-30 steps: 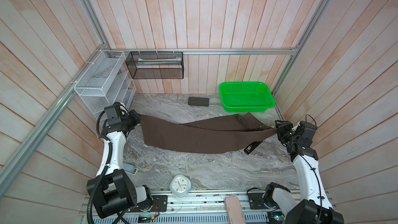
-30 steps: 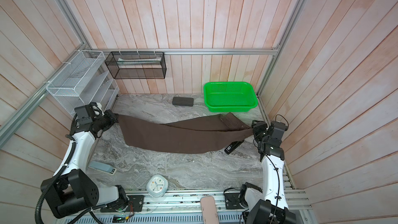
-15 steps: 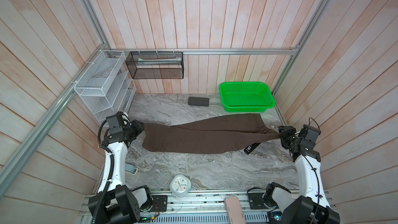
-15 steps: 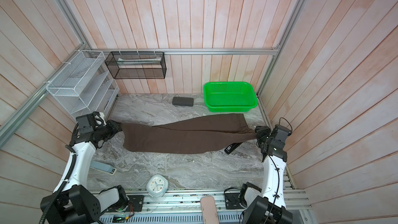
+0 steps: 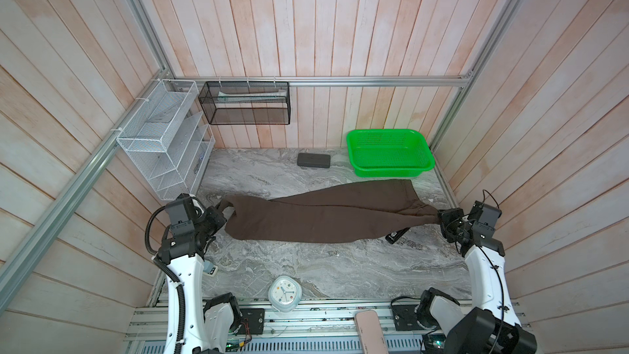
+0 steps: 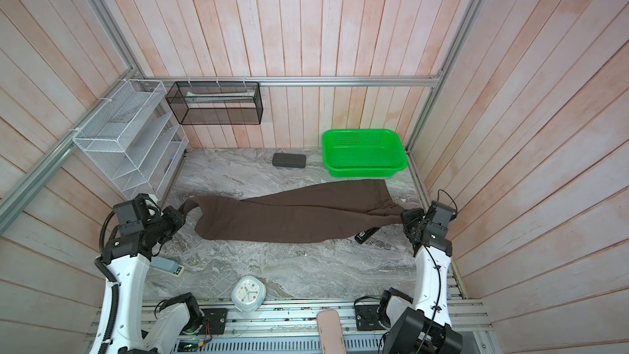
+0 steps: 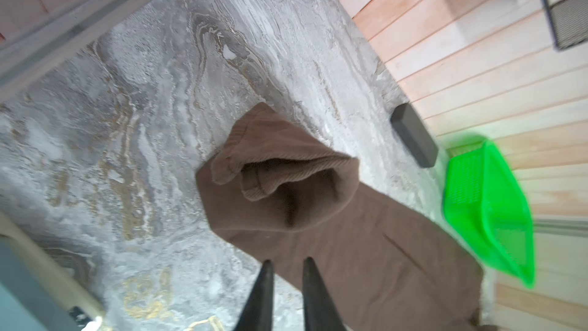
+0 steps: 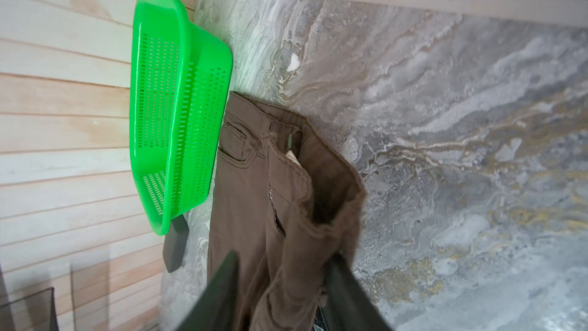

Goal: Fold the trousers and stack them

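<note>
The cuffs (image 7: 275, 174) are curled back over the trousers' legs. I should grab the folded end (image 5: 234, 211) with my left gripper and pull the trousers tight while my right gripper holds the trousers' waistband.
The brown trousers (image 5: 323, 219) (image 6: 296, 216) lie stretched left to right across the marble table, legs together. Their cuff end (image 7: 280, 186) rests on the table just beyond my left gripper (image 5: 222, 213) (image 7: 287, 261). That gripper's fingers stand a narrow gap apart, with nothing between them. The waist end (image 8: 254, 167) is drawn to a point at my right gripper (image 5: 439, 221) (image 8: 283, 259). There the blurred fingers stand wide apart around a bunch of waistband. The cloth touches one finger only.
A green basket (image 5: 391, 171) sits at the back right, close behind the waist. A dark grey case (image 5: 313, 160) lies at the back middle. A black device (image 5: 396, 236) pokes out from under the trousers. A clock (image 5: 285, 292) stands at the front edge. A white wire rack (image 5: 163, 144) is at the left.
Both grippers came toward the front and the trousers sank flat onto the table. The left gripper let go of the cuff and narrowed again. The right fingers are moving.
</note>
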